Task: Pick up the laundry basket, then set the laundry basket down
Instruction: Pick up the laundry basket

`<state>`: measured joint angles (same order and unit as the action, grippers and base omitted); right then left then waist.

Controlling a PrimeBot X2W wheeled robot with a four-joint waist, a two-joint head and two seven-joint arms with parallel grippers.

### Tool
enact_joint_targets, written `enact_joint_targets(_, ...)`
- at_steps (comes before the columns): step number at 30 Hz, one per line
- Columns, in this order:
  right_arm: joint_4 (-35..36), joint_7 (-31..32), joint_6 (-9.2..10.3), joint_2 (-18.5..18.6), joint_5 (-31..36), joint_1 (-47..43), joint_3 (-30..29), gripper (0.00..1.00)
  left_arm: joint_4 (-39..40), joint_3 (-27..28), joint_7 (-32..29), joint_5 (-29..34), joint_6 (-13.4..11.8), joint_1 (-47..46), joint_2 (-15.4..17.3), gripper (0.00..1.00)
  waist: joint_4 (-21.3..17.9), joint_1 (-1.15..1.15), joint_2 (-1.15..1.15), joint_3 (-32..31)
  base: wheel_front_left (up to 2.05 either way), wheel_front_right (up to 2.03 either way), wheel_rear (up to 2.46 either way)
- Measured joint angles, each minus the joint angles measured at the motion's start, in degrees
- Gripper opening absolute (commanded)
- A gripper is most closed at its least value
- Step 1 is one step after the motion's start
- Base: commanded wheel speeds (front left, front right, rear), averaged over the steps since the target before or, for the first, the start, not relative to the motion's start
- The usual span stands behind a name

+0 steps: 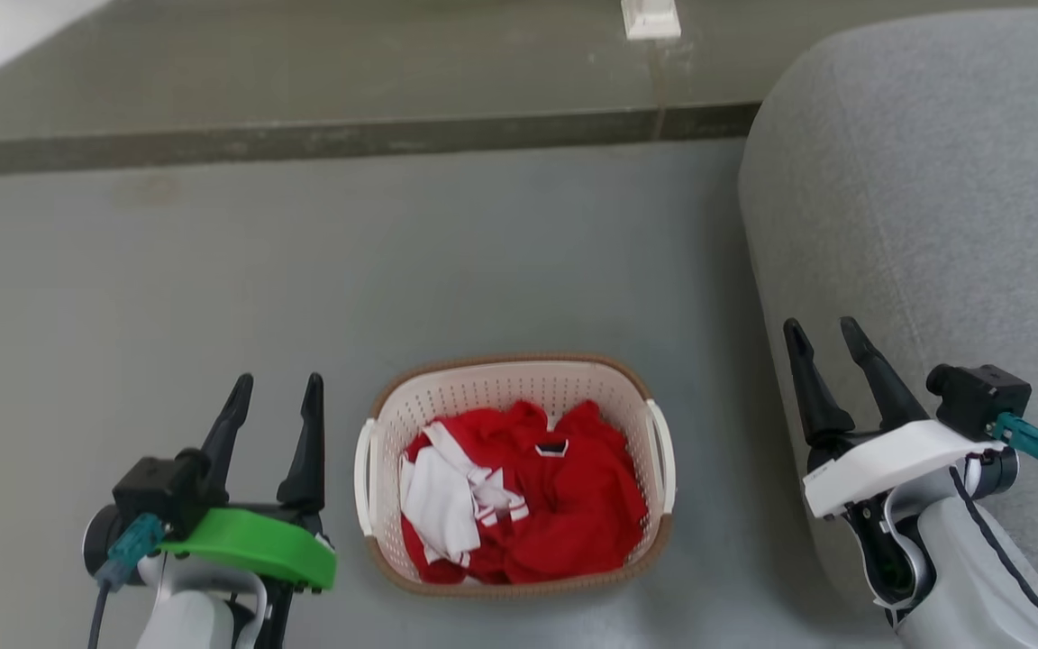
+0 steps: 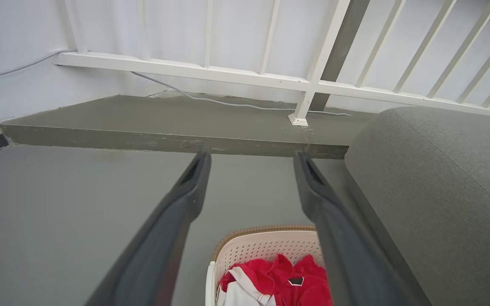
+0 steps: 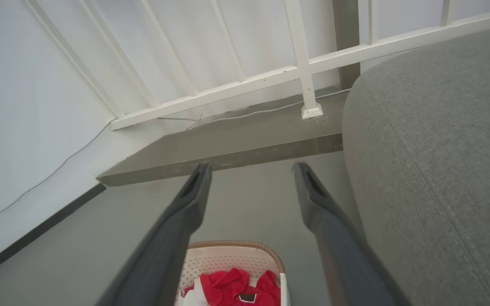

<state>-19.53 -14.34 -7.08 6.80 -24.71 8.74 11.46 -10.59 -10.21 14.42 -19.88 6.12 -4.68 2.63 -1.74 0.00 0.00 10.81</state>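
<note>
I expect the white side handles (image 1: 663, 456) to stay fixed when I lift the laundry basket, because they carry on from the brown rim (image 1: 637, 383).
The laundry basket (image 1: 501, 383) is cream-white perforated plastic with a brown rim and white side handles. It stands on the grey floor, holding red and white clothes. My left gripper (image 1: 276, 389) is open to the basket's left, fingers pointing away from me, apart from the left handle. To the right, my right gripper (image 1: 824, 332) is open in front of the sofa, well clear of the right handle. The left wrist view has the basket (image 2: 266, 246) low between the open fingers of my left gripper (image 2: 253, 159). In the right wrist view the basket (image 3: 232, 259) also sits low between the open fingers of my right gripper (image 3: 251, 170).
A grey sofa (image 1: 933, 198) fills the right side, close to the basket and my right arm. Beyond the basket a raised concrete step (image 1: 348, 135) crosses the floor, with a white railing post (image 1: 651, 18) on it. Open floor lies to the left and ahead.
</note>
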Motion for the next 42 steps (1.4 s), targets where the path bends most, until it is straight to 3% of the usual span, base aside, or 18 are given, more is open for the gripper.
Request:
enact_joint_targets(17, -11.88, 0.00, 0.00, 1.04, -1.36, 7.82, 2.69, 1.00, -11.69, -5.67, 0.01, -1.22, 0.51, -10.52, -0.30, 1.00, 2.18, 0.00, 0.00, 11.89, 0.00, 0.00, 0.00)
enact_joint_targets(31, -19.09, 1.75, -0.05, 1.45, -4.57, 17.40, 6.25, 1.00, -26.17, -9.46, -0.85, -8.31, 0.94, -23.71, -0.73, 1.00, 4.55, 0.01, 0.00, 23.64, 0.00, 0.00, 0.00)
enact_joint_targets(42, -21.80, 2.55, -0.05, 2.03, -5.93, 23.93, 9.64, 1.00, -32.84, -12.35, -3.02, -12.01, 0.99, -33.54, -1.09, 1.00, 5.09, 0.00, 0.00, 32.34, 0.00, 0.00, 0.00)
